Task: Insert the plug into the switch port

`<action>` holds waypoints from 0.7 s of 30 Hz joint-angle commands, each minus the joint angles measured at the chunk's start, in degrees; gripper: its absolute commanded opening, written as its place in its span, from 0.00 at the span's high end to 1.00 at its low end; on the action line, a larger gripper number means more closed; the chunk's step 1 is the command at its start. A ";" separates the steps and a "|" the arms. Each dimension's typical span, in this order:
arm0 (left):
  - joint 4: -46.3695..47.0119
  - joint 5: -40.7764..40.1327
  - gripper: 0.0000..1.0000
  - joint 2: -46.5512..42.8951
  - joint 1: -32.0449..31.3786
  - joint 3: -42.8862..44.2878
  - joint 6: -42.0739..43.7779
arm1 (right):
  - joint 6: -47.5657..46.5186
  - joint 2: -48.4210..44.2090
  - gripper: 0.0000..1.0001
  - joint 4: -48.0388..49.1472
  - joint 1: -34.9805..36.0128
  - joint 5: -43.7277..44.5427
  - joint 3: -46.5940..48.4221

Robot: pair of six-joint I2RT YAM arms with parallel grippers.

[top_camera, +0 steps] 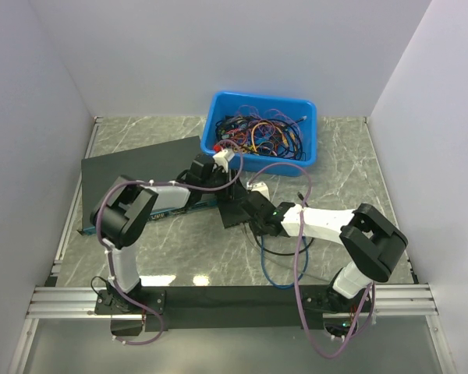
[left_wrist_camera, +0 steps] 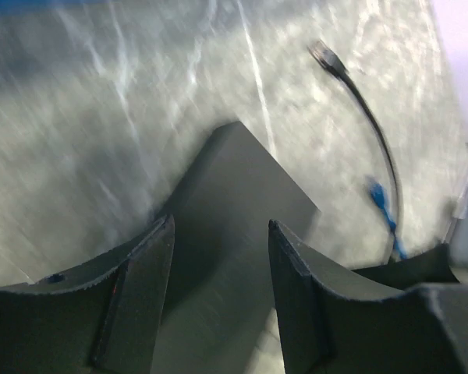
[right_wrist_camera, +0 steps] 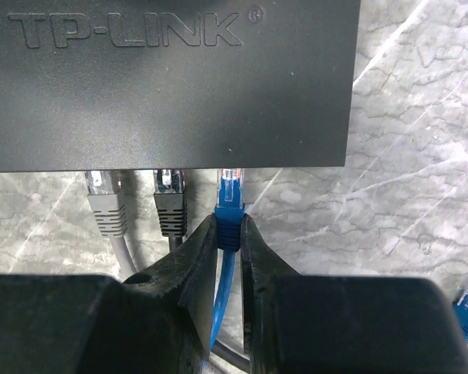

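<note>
My right gripper needs to seat the plug while my left gripper steadies the switch [right_wrist_camera: 140, 86], because the plug's clear tip [right_wrist_camera: 231, 187] sits less deep than the black connector next to it.
The switch [right_wrist_camera: 171, 86] is a flat black TP-LINK box; its ports lie under its near edge and are hidden. My right gripper [right_wrist_camera: 229, 227] is shut on the blue boot of the plug [right_wrist_camera: 231, 184], whose clear tip meets that edge just right of a black connector [right_wrist_camera: 169, 201] and a grey connector [right_wrist_camera: 103, 201]. How deep the tip sits cannot be told. The blue cable [right_wrist_camera: 225, 300] trails back between the fingers. My left gripper [left_wrist_camera: 221, 234] is open, with its fingers [left_wrist_camera: 144, 296] over the top of the switch [left_wrist_camera: 234, 195]. From above, both grippers meet at the switch [top_camera: 235, 209].
A blue bin [top_camera: 304, 109] of tangled cables stands at the back. A large flat black unit [top_camera: 136, 171] lies to the left. A loose black cable [left_wrist_camera: 374, 125] with a bare connector lies beyond the switch. Blue cable loops [top_camera: 267, 269] lie near the right arm.
</note>
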 commanded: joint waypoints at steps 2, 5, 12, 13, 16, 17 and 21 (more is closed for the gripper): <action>-3.42 3.34 0.43 -3.32 -2.33 -5.88 -4.78 | 0.24 -1.02 1.00 5.02 0.49 3.46 0.89; -2.37 3.34 0.44 -3.59 -4.00 -6.76 -6.18 | 1.12 -1.81 1.00 2.74 -0.03 5.57 0.54; 4.39 3.78 0.45 -1.13 -9.71 -8.08 -11.98 | 5.42 -3.14 1.00 -3.66 -1.96 7.59 1.86; 5.36 3.61 0.45 -1.13 -10.07 -8.86 -12.86 | 5.95 -3.57 1.00 -4.03 -2.31 7.77 1.95; 7.39 2.29 0.45 -2.35 -10.34 -9.66 -15.41 | 6.40 -5.06 1.00 -5.00 -3.37 7.69 0.99; 6.26 1.24 0.44 -3.75 -10.34 -9.23 -14.55 | 6.40 -5.42 1.00 -5.26 -3.46 7.69 0.90; -8.11 -8.05 0.40 -6.92 -10.16 -3.00 -8.49 | 6.83 -8.49 1.00 -7.28 -3.55 6.72 -0.51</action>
